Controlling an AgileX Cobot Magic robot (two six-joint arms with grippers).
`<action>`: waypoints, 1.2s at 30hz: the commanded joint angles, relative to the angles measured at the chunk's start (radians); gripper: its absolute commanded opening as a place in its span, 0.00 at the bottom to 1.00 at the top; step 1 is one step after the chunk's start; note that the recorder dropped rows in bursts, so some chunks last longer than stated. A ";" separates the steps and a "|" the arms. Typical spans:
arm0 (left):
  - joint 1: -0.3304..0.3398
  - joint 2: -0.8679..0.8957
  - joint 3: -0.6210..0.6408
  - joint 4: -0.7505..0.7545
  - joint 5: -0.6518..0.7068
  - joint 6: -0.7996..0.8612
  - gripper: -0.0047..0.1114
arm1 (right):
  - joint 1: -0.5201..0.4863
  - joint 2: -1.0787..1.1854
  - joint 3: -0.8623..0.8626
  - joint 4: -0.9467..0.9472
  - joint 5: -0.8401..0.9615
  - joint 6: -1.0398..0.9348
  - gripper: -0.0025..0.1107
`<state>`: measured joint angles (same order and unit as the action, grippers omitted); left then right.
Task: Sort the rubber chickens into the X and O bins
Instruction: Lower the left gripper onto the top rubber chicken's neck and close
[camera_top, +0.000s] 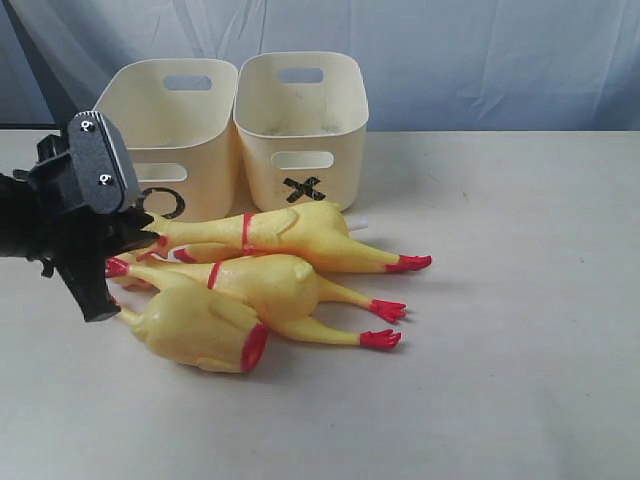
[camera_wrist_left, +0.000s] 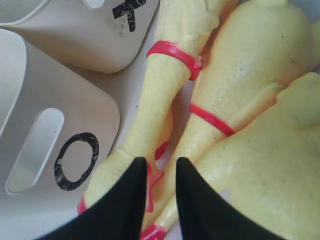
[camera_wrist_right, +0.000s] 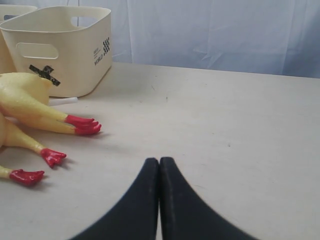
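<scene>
I should go on moving my left gripper toward the red collar (camera_top: 247, 232) until its fingers straddle the long chicken's neck (camera_top: 207, 232), as it lies topmost, clear of the O bin.
Four rubber chickens lie in a heap in front of the bins: a long one (camera_top: 290, 235) nearest the bins, a second (camera_top: 270, 285) mostly hidden under it, a third beside it, and a headless body (camera_top: 200, 325) with a red open end. The O bin (camera_top: 175, 130) stands left of the X bin (camera_top: 300, 120). My left gripper (camera_top: 150, 235) hovers at the head end of the heap. In the left wrist view its jaws (camera_wrist_left: 160, 167) stand apart over a red comb and the yellow necks (camera_wrist_left: 160, 100), holding nothing. My right gripper (camera_wrist_right: 159, 162) is shut and empty over bare table, away from the red feet (camera_wrist_right: 82, 125).
Both bins look empty from here, and the O mark (camera_wrist_left: 76, 161) faces the chickens. A thin white object (camera_wrist_right: 62, 101) lies at the foot of the X bin (camera_wrist_right: 65, 50). A blue cloth backdrop (camera_top: 450, 50) hangs behind the table.
</scene>
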<state>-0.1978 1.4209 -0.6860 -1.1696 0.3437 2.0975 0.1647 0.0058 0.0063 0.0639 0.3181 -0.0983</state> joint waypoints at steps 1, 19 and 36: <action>-0.042 0.045 -0.048 0.020 -0.013 0.031 0.42 | 0.000 -0.006 -0.006 -0.003 -0.012 -0.003 0.02; -0.115 0.269 -0.194 0.181 -0.135 0.031 0.53 | 0.000 -0.006 -0.006 -0.003 -0.012 -0.003 0.02; -0.115 0.405 -0.247 0.247 -0.202 0.031 0.53 | 0.000 -0.006 -0.006 -0.003 -0.012 -0.003 0.02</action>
<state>-0.3062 1.8045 -0.9325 -0.9360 0.1640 2.0975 0.1647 0.0058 0.0063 0.0639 0.3181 -0.0983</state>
